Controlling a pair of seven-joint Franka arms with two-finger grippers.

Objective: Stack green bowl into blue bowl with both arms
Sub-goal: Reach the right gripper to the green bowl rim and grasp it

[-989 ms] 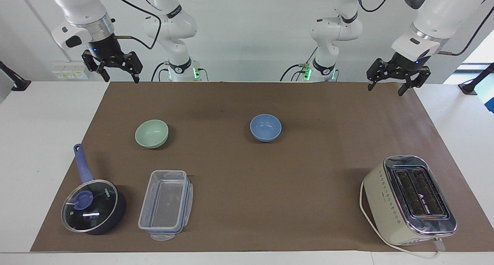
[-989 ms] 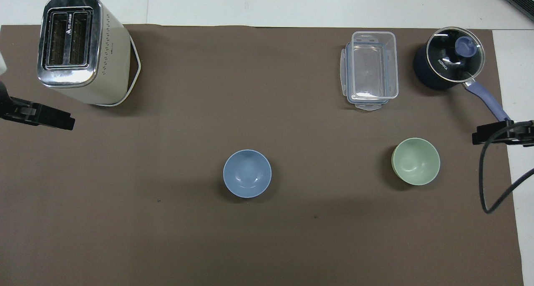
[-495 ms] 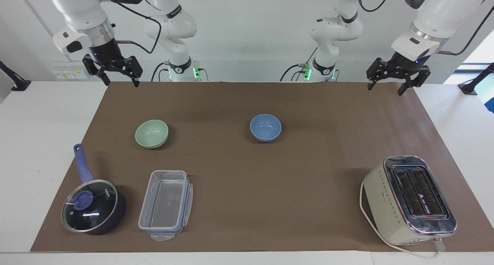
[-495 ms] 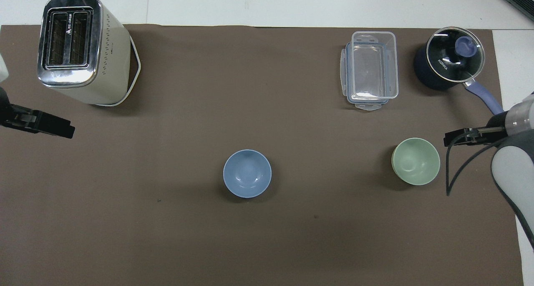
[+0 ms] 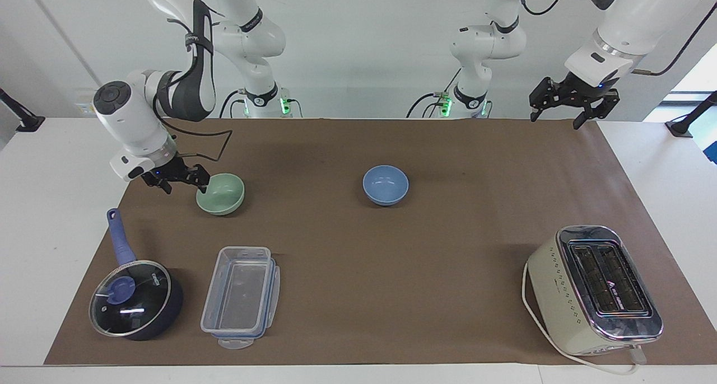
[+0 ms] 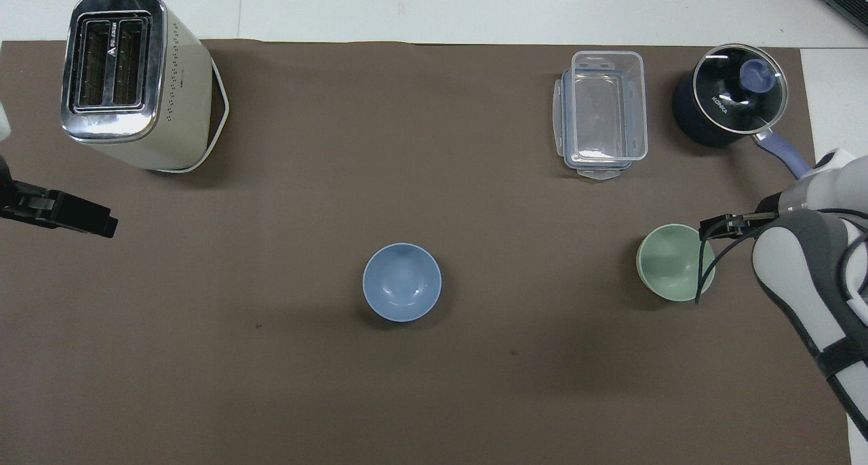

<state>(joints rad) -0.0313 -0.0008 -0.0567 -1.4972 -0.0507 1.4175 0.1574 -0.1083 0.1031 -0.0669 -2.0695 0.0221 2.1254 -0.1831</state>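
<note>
The green bowl will hide the blue bowl from above when I stack it, because the blue bowl's rim is just as wide as the green bowl's.
The pale green bowl sits upright on the brown mat toward the right arm's end. My right gripper is low beside it and open, and one fingertip is at the bowl's rim on the side toward the table's end. I cannot tell whether it touches. The blue bowl stands empty near the middle of the mat. My left gripper hangs open and empty, high over the mat's corner at the left arm's end, where that arm waits.
A cream toaster stands at the left arm's end, farther from the robots. A clear plastic container and a dark-blue saucepan with a glass lid lie farther from the robots than the green bowl.
My right arm has swung down from high over the mat's edge to the green bowl's side. The left gripper drifted slightly. Neither bowl has moved.
</note>
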